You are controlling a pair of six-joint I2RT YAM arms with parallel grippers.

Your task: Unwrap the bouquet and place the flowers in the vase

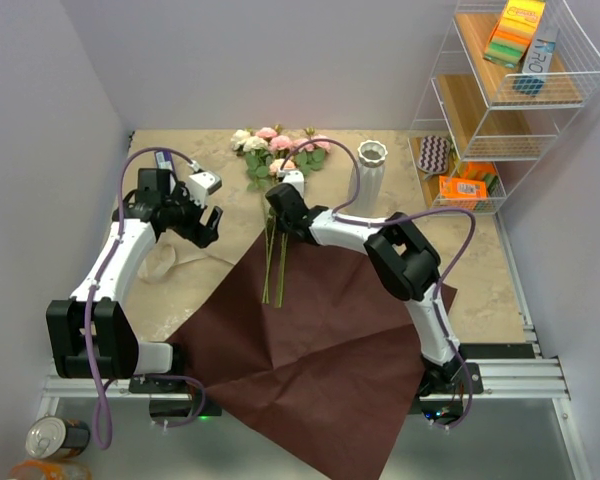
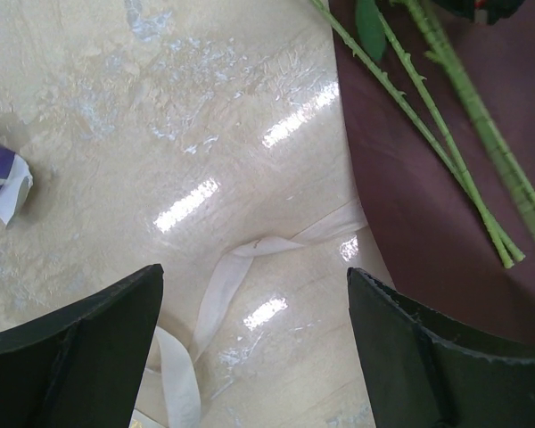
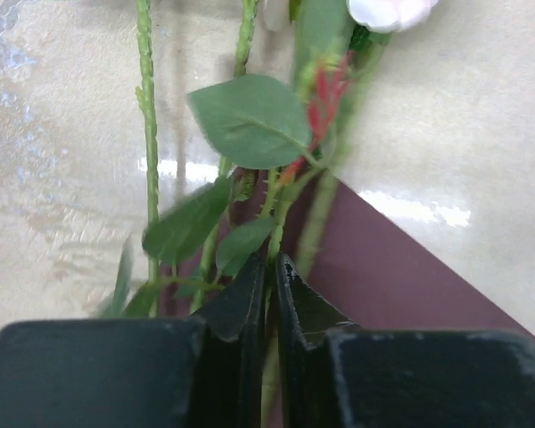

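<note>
The stem the robot holds lies across another flower's stem (image 3: 317, 214), so the right gripper should pull it clear toward the white vase (image 1: 368, 180) and grip it again before lifting it.
The bouquet is unwrapped. Its dark red paper (image 1: 320, 340) lies flat on the table, and the flowers (image 1: 280, 150) lie with their blooms toward the back and their stems (image 1: 273, 260) running onto the paper. My right gripper (image 1: 280, 205) is shut on one green stem (image 3: 281, 214) just below its leaves (image 3: 250, 120), over the corner of the paper (image 3: 383, 276). My left gripper (image 1: 208, 222) hangs open and holds nothing, above the loose beige ribbon (image 2: 223, 285) left of the paper. The white vase (image 1: 372, 165) stands upright at the back, right of the blooms.
A white wire shelf (image 1: 510, 90) holding boxes and sponges stands at the back right. A can (image 1: 55, 435) sits off the table's near left corner. A purple and white package (image 2: 0, 183) lies on the table behind the ribbon. Walls close the back and left.
</note>
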